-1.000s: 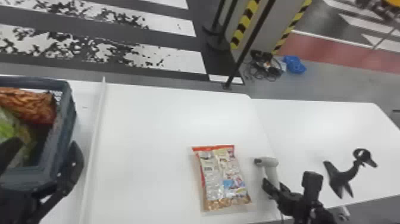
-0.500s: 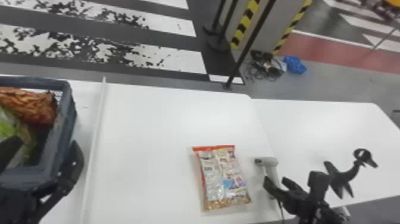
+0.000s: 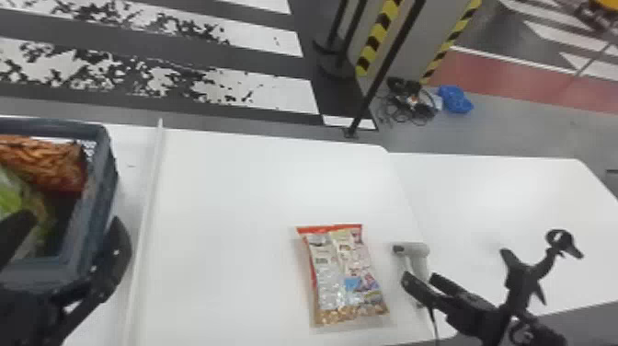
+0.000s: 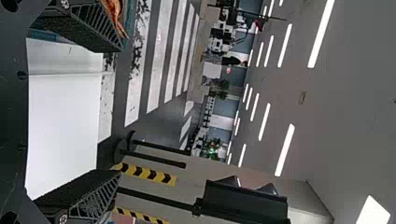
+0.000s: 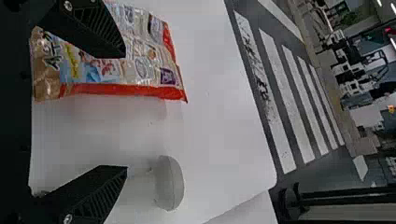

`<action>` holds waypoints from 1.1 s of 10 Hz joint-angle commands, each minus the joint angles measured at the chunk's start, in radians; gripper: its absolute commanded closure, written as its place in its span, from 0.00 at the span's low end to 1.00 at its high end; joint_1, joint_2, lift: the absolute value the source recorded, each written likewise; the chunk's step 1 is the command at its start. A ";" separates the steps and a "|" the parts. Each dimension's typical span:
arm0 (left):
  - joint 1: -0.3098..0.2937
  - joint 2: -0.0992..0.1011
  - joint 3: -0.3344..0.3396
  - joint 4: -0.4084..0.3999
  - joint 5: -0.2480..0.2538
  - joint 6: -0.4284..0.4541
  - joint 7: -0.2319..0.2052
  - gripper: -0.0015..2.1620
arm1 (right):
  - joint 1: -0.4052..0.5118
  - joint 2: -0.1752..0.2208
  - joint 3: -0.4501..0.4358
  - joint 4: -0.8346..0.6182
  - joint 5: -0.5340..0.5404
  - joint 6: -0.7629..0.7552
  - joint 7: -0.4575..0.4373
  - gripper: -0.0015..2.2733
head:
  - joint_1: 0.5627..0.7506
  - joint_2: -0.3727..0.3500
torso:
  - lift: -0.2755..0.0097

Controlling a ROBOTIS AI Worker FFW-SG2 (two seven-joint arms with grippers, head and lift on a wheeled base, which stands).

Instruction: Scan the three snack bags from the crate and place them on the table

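Observation:
The snack bag with red edging (image 3: 343, 273) is lying flat and has slack, glinting film (image 3: 328, 283). The bag will crease and bunch up around my right gripper when I pick it up.
My left gripper (image 3: 69, 250) is at the near side of the blue-grey crate (image 3: 94, 198); in the left wrist view, the left gripper (image 4: 119, 112) stands open and empty. Inside the crate are a reddish-brown snack bag (image 3: 46, 163) and a green one (image 3: 14, 193). A snack bag with red edging (image 3: 345, 276) lies flat on the white table (image 3: 239, 207). Right of it is the pale scanner (image 3: 416, 250), with my right gripper (image 3: 425, 281) close to its handle. Seen from the right wrist, the right gripper (image 5: 125, 112) is open, the bag (image 5: 140, 58) partly behind one finger, the scanner (image 5: 169, 183) beyond the other.
A raised white strip (image 3: 149, 207) runs along the table between crate and bag. Another white table (image 3: 496, 198) adjoins on the right. A dark cable (image 3: 433, 322) hangs near the right gripper. Poles and a striped pillar (image 3: 379, 37) stand beyond the far edge.
My right gripper has risen and moved sideways near the scanner's handle, and its fingers stand farther apart. The left gripper, crate and the bag on the table look the same.

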 commanded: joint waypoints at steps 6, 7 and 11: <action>0.038 0.009 0.019 -0.024 -0.004 -0.018 0.000 0.03 | -0.156 -0.064 0.162 0.193 0.106 0.100 0.100 0.04 | 0.70 0.03 | 0.84; 0.040 0.009 0.019 -0.024 -0.004 -0.022 0.000 0.03 | -0.167 -0.062 0.193 0.228 0.115 0.045 0.100 0.04 | 0.70 0.03 | 0.84; 0.040 0.009 0.022 -0.024 -0.004 -0.025 -0.002 0.03 | -0.193 -0.061 0.294 0.301 0.218 -0.087 0.125 0.88 | 0.70 0.04 | 0.84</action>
